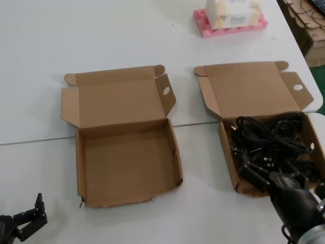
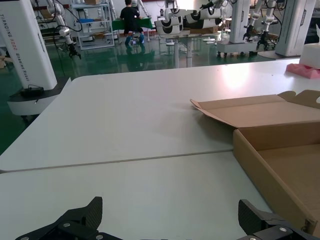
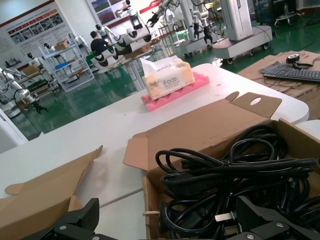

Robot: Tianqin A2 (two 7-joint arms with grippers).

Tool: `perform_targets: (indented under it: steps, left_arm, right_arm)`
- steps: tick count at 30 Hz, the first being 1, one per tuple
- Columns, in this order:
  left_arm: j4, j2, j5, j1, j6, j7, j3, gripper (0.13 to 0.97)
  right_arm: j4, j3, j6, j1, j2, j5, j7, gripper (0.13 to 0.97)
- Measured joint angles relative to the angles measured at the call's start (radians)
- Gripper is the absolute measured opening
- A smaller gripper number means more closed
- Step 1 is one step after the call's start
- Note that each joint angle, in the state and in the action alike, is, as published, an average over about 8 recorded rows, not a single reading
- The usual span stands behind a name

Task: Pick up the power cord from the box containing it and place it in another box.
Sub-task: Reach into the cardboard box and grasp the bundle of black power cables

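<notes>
The power cord (image 1: 270, 136) should come out of the tangle as a compact bundle when I lift it, because a tie (image 3: 228, 163) holds the cord's top loops tightly together.
Several black power cords (image 1: 269, 145) lie tangled in the neat-walled box (image 1: 227, 147) on the right, its lid open behind it. The ragged-walled box (image 1: 122, 199) stands open and empty on the left. My right gripper (image 1: 274, 179) is open and hovers over the front of the cord box, holding nothing. In the right wrist view its jaws (image 3: 170, 225) straddle that box's front corner (image 3: 151, 200) with cords (image 3: 235, 170) and a plug just ahead. My left gripper (image 1: 30, 216) is open and empty, low at the table's front left; in the left wrist view (image 2: 170, 215) the empty box (image 2: 260, 172) lies to one side.
A tissue pack on pink foam (image 1: 231, 18) sits at the far edge behind the cord box, also in the right wrist view (image 3: 167, 80). The table's right edge runs close past the cord box. A keyboard (image 3: 292, 72) lies on cardboard beyond it.
</notes>
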Motion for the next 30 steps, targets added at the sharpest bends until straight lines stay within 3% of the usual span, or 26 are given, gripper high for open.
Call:
perform_targets:
  steps: [30]
  left_arm:
    - [0.0,0.0,0.0,0.0,0.0,0.0,0.0,0.966]
  right_arm:
    - [0.0,0.0,0.0,0.0,0.0,0.0,0.0,0.966]
